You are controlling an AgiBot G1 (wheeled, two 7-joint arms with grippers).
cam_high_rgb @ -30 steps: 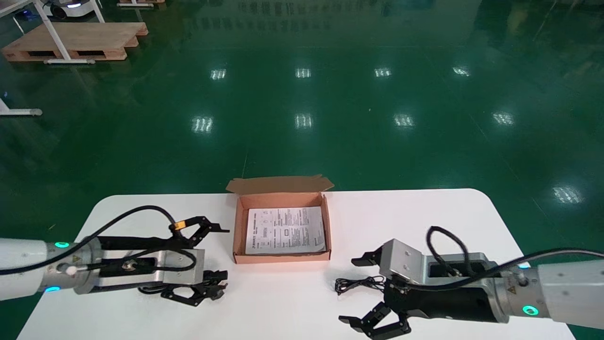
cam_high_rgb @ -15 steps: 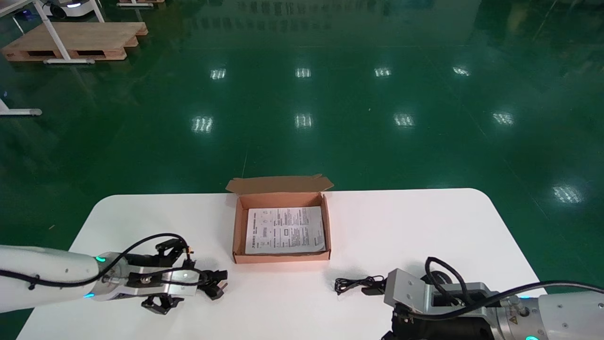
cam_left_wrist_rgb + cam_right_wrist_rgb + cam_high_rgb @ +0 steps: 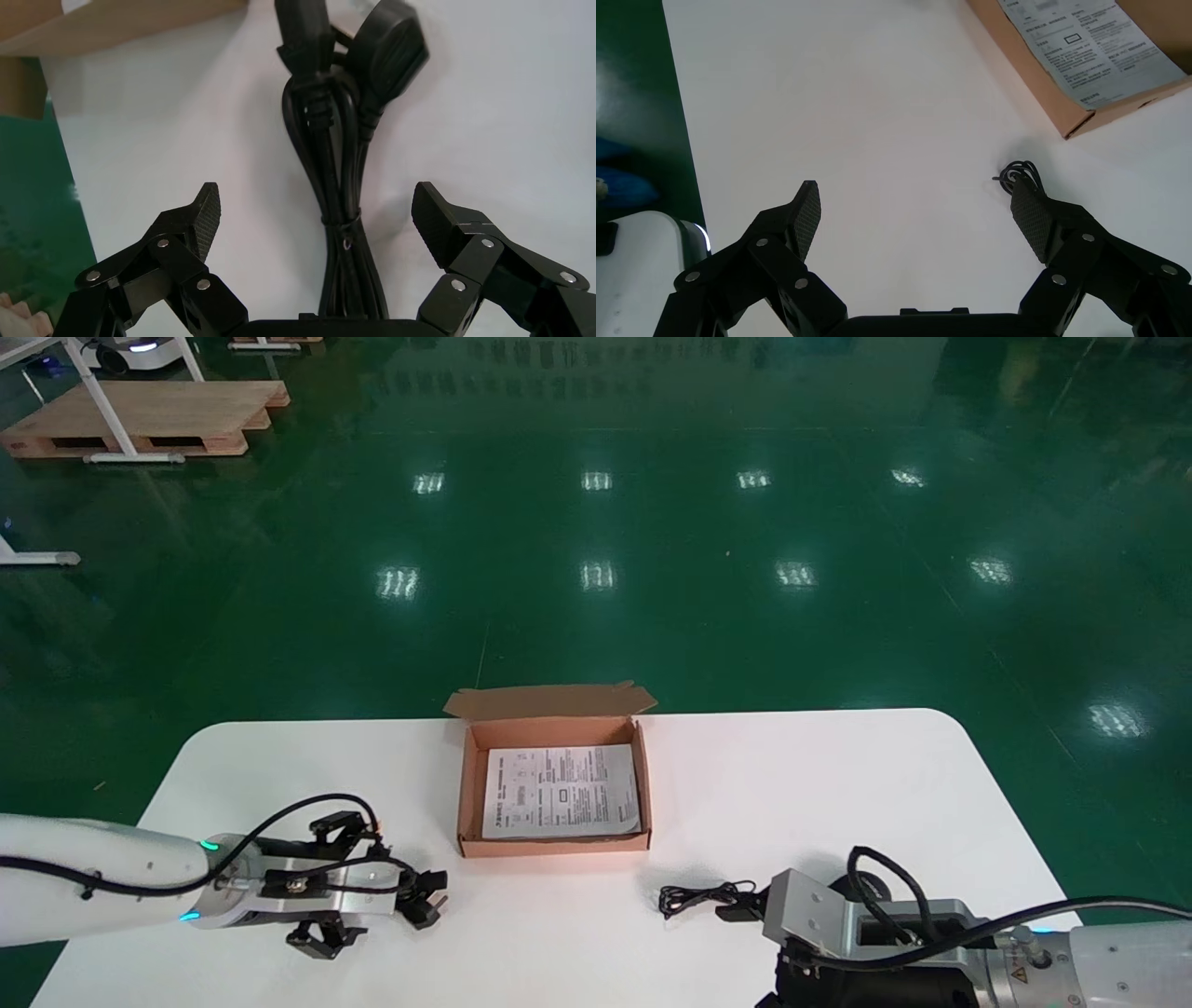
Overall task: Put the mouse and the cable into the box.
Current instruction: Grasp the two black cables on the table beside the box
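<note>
A tie (image 3: 342, 225) holds the black cable's loops tight, so the bundle (image 3: 339, 181) will hold together and its plugs will come along when I lift it.
A tied bundle of thick black cable (image 3: 341, 168) with two plugs lies on the white table (image 3: 745, 775), left of the open cardboard box (image 3: 553, 845). My left gripper (image 3: 318, 210) hangs low over it, open, one finger on each side of the bundle; in the head view the left gripper (image 3: 382, 896) covers most of the cable (image 3: 424, 901). A thin coiled black wire (image 3: 694, 897) lies right of the box. My right gripper (image 3: 750, 957) is open beside the wire (image 3: 1020, 172), holding nothing. The mouse body is not visible; the right arm may hide it.
A printed instruction sheet (image 3: 561, 790) lies flat in the box, whose lid flap (image 3: 549, 700) is folded back on the far side. The table's near edge is close under both arms. Green floor surrounds the table.
Over the last second the left gripper turned down and lowered over the cable bundle, then held almost still. The right arm drew back towards the table's near edge.
</note>
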